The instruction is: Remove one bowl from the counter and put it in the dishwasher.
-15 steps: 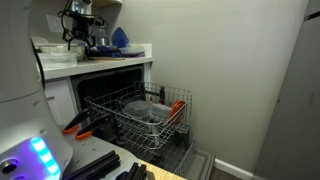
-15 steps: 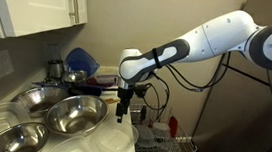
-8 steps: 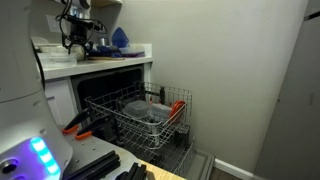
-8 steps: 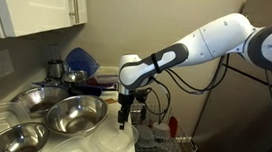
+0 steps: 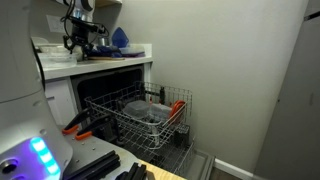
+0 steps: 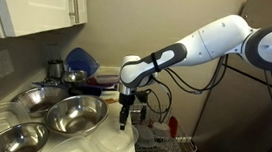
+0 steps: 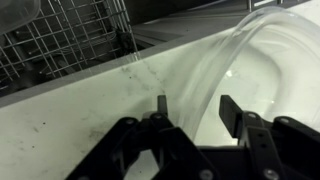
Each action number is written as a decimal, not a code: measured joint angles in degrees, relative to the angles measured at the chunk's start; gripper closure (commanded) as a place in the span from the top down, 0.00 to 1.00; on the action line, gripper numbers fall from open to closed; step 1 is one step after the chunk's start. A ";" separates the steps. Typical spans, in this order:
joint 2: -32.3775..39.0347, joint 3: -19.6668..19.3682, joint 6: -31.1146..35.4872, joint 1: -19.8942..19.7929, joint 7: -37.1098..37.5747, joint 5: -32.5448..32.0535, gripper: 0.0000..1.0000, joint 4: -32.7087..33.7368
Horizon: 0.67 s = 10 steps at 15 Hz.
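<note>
Next, I move back, tilt low and reach for the bowl's rim from the dishwasher side (image 6: 144, 137), because my gripper is pointing straight down over the clear bowl's flared rim (image 7: 205, 85).
A clear plastic bowl (image 7: 262, 70) sits at the front of the white counter (image 7: 60, 130), also seen in an exterior view (image 6: 118, 142). My gripper (image 7: 195, 108) is open, one finger on each side of the bowl's rim; it points straight down in both exterior views (image 6: 124, 121) (image 5: 78, 40). Three metal bowls (image 6: 76, 113) lie on the counter to its left. The dishwasher (image 5: 120, 90) stands open below the counter, its grey wire rack (image 5: 140, 115) pulled out, with orange-red clips. The rack also shows in the wrist view (image 7: 60, 35).
A blue bowl (image 6: 80, 59) and dark dishes stand at the back of the counter by the wall. White upper cabinets (image 6: 37, 6) hang above. Some dishes lie in the rack. Orange-handled tools (image 5: 75, 125) lie near the robot base.
My gripper has come down a little toward the clear bowl's rim. Nothing else has moved.
</note>
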 measured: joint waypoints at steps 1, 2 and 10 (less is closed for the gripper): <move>0.18 0.21 -0.01 -0.50 -1.58 1.15 0.94 0.01; 0.43 0.49 -0.10 -1.15 -3.66 2.74 1.00 0.06; 0.87 0.13 -9.20 -9.36 -19.22 14.94 1.00 1.72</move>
